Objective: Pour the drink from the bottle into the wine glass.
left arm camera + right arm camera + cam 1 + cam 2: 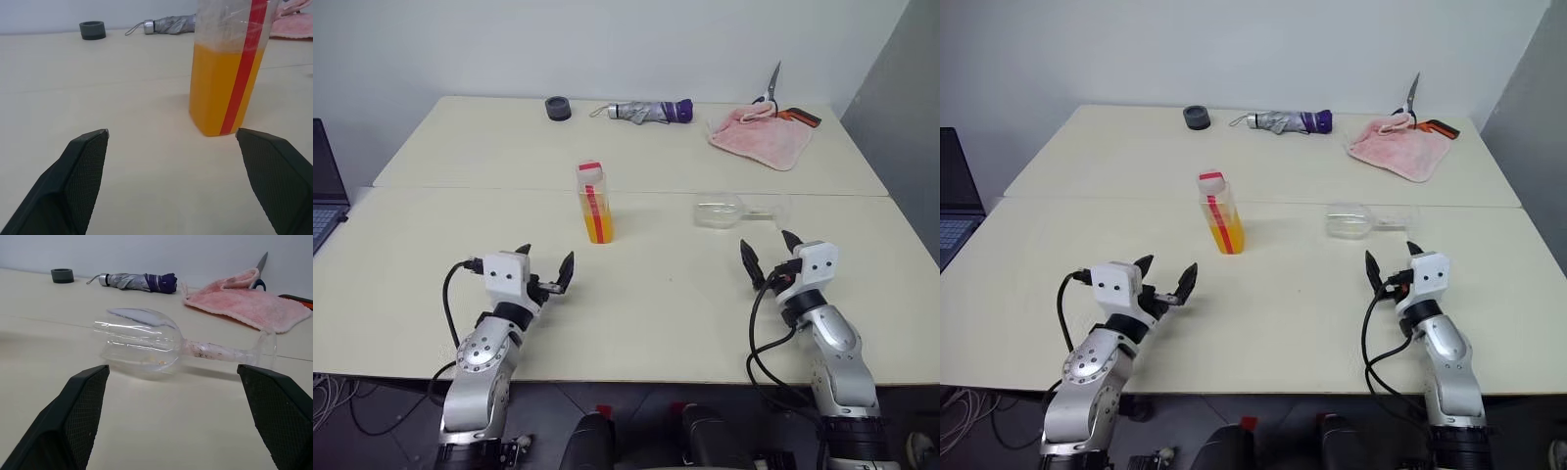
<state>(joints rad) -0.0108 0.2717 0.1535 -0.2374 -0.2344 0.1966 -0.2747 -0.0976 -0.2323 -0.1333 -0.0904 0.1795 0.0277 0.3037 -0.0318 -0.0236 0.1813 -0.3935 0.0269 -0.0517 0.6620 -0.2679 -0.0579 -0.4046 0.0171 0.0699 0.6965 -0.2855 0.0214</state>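
The round cap (590,166) fits down over the bottle's top (591,178). The cap will turn around but stay in place when I first twist it.
The bottle (594,203) stands upright at the table's middle, clear with a red label strip and white cap, about half full of the orange drink (222,88). The wine glass (722,212) lies on its side to the bottle's right, its bowl toward the bottle and its foot (266,348) pointing right. My left gripper (544,262) is open near the front edge, a short way in front of the bottle and slightly left. My right gripper (768,250) is open just in front of the lying glass. Both are empty.
At the back of the table lie a folded grey and purple umbrella (649,112), a dark round ring (558,108), and a pink towel (760,135) with scissors (773,90) behind it. A laptop (325,186) sits off the left side.
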